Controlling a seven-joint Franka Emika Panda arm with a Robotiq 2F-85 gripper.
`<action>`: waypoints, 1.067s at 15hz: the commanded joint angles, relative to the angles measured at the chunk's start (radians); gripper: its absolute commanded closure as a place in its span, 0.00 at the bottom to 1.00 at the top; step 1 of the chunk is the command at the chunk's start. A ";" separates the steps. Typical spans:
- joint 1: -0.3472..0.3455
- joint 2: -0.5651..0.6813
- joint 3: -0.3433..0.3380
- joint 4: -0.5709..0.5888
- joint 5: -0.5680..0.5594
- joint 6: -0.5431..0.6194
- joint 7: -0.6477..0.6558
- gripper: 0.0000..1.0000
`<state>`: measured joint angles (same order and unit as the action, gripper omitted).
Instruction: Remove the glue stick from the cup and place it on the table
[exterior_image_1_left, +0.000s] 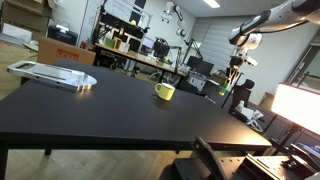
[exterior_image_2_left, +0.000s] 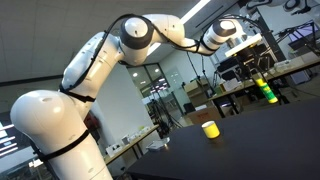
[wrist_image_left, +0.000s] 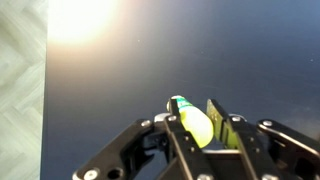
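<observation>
My gripper keeps lowering the glue stick (exterior_image_2_left: 265, 91) to the open black table (exterior_image_2_left: 292, 140) until the glue stick's end touches, because the glue stick hangs nearly upright and clear of the yellow cup.
A yellow-green glue stick with a green label (wrist_image_left: 190, 122) is held between my gripper's (wrist_image_left: 196, 112) fingers. The gripper is shut on it and hangs high above the black table (wrist_image_left: 120, 90). In both exterior views the gripper (exterior_image_1_left: 235, 72) (exterior_image_2_left: 256, 72) holds the stick (exterior_image_1_left: 230, 86) (exterior_image_2_left: 266, 91) in the air, well away from the yellow cup (exterior_image_1_left: 165, 92) (exterior_image_2_left: 210, 129). The cup stands upright on the table (exterior_image_1_left: 100, 112).
A flat silver object (exterior_image_1_left: 55, 74) lies at one far corner of the table. Desks, monitors and lab equipment (exterior_image_1_left: 140, 50) stand beyond the table. A bright lit panel (exterior_image_1_left: 298, 105) is at the side.
</observation>
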<state>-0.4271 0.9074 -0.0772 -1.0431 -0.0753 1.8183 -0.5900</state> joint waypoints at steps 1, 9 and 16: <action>-0.023 0.126 -0.007 0.149 0.011 -0.050 0.005 0.92; -0.047 0.316 -0.017 0.322 -0.001 -0.103 0.018 0.92; -0.056 0.398 -0.018 0.392 0.001 -0.087 0.017 0.92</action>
<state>-0.4734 1.2432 -0.0884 -0.7565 -0.0760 1.7626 -0.5890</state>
